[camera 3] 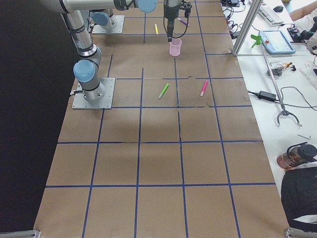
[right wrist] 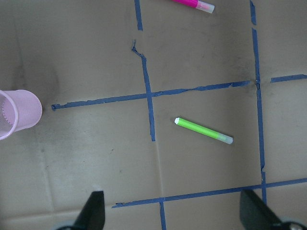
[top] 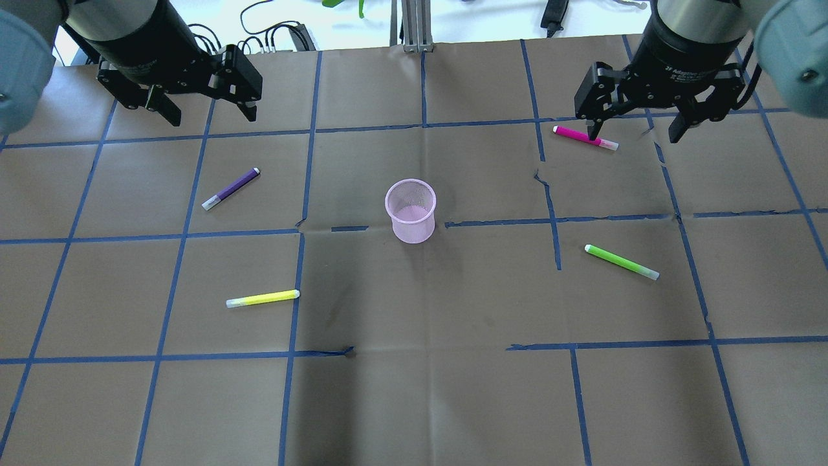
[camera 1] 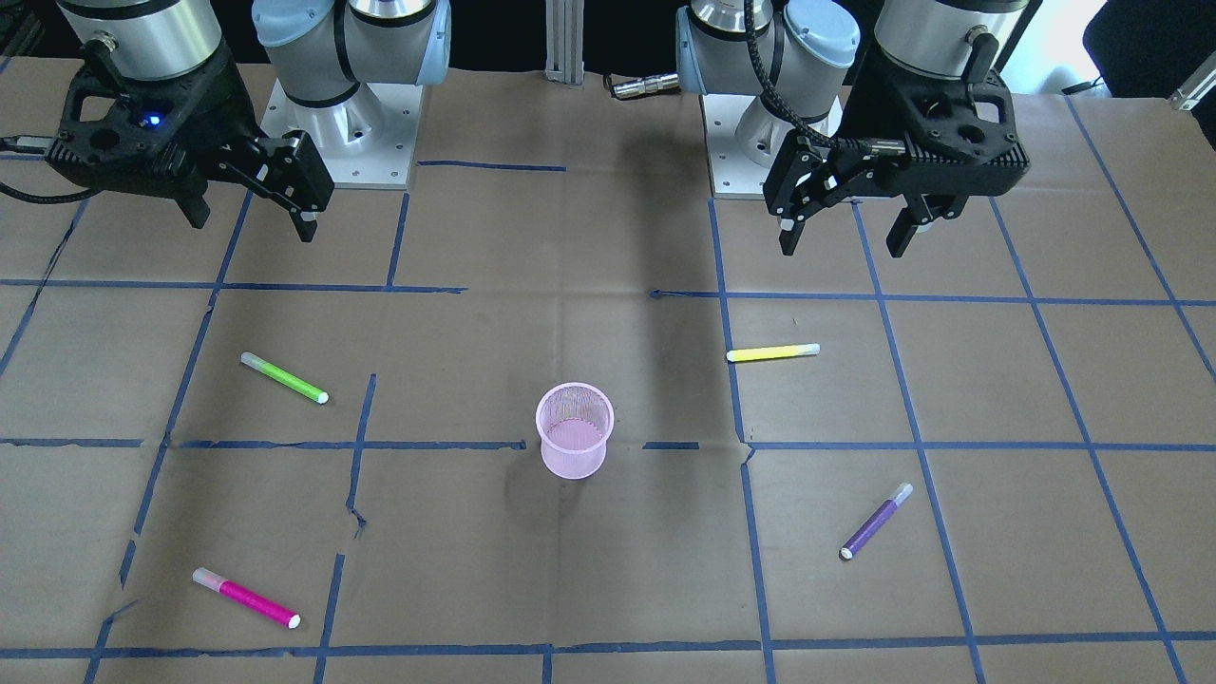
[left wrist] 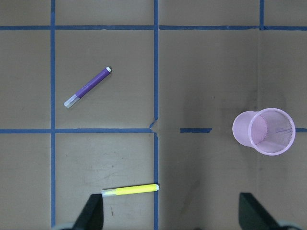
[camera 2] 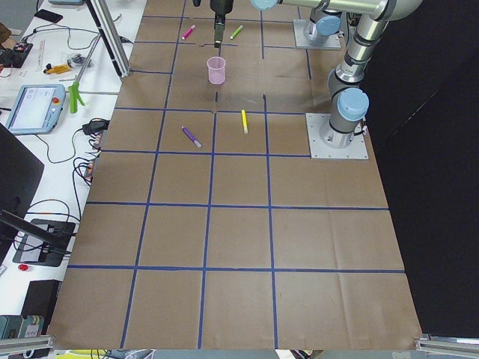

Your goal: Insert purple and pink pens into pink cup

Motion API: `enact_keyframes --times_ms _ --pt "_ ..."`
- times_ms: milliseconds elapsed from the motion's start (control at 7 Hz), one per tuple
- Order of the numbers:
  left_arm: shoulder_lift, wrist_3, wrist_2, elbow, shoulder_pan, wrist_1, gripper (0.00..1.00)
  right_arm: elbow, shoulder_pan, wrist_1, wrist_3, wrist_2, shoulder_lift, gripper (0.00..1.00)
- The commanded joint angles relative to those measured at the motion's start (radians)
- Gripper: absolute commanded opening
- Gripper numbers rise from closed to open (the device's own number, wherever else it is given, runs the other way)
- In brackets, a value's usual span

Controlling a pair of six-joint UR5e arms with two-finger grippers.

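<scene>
I expect the purple pen (camera 1: 877,522) to lean on the cup's rim when I put it in, because the pink cup's opening (camera 1: 576,418) is far wider than the pen.
The pink mesh cup (top: 411,210) stands upright mid-table; it also shows in the front view (camera 1: 574,429). The purple pen (top: 231,188) lies flat to the cup's left, also in the left wrist view (left wrist: 88,88). The pink pen (top: 584,138) lies flat at the far right, cut by the top edge of the right wrist view (right wrist: 192,4). My left gripper (top: 210,115) is open and empty, held high above the table, nearer me than the purple pen. My right gripper (top: 634,134) is open and empty, held high; one finger overlaps the pink pen in the overhead view.
A yellow pen (top: 262,298) lies on the left half, nearer the robot than the purple pen. A green pen (top: 621,262) lies on the right half. Brown paper with blue tape lines (top: 420,123) covers the table. The arm bases (camera 1: 342,123) stand at the robot's edge.
</scene>
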Motion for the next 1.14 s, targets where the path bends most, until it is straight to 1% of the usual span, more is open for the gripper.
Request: enact_keyframes --times_ms 0,143,286,429,571,714,857,1000 --pt "-0.001 -0.002 -0.003 0.002 0.000 -0.002 0.99 0.002 0.000 0.001 -0.003 -0.001 -0.002 1.00" --pt "-0.012 -0.007 -0.002 0.022 0.001 -0.011 0.99 0.002 0.000 -0.003 -0.003 0.005 -0.002 1.00" --pt "0.002 0.001 -0.012 0.034 0.014 -0.015 0.99 0.001 -0.001 -0.002 -0.003 -0.001 -0.002 1.00" --pt "0.013 0.021 -0.055 0.019 0.049 -0.017 0.99 0.001 0.000 -0.002 -0.003 0.000 -0.002 1.00" --pt "-0.012 0.041 -0.055 0.034 0.075 -0.015 0.99 -0.005 0.000 0.000 -0.001 0.006 -0.005 1.00" --pt "-0.013 0.086 -0.046 0.000 0.078 -0.003 0.99 -0.002 0.002 0.000 0.000 0.008 -0.007 1.00" --pt "-0.029 0.204 -0.043 -0.017 0.080 0.000 0.99 -0.001 0.002 0.000 0.000 0.008 -0.007 1.00" --pt "-0.033 0.357 -0.002 -0.051 0.078 0.005 0.99 0.004 0.002 0.007 0.000 0.008 -0.010 1.00"
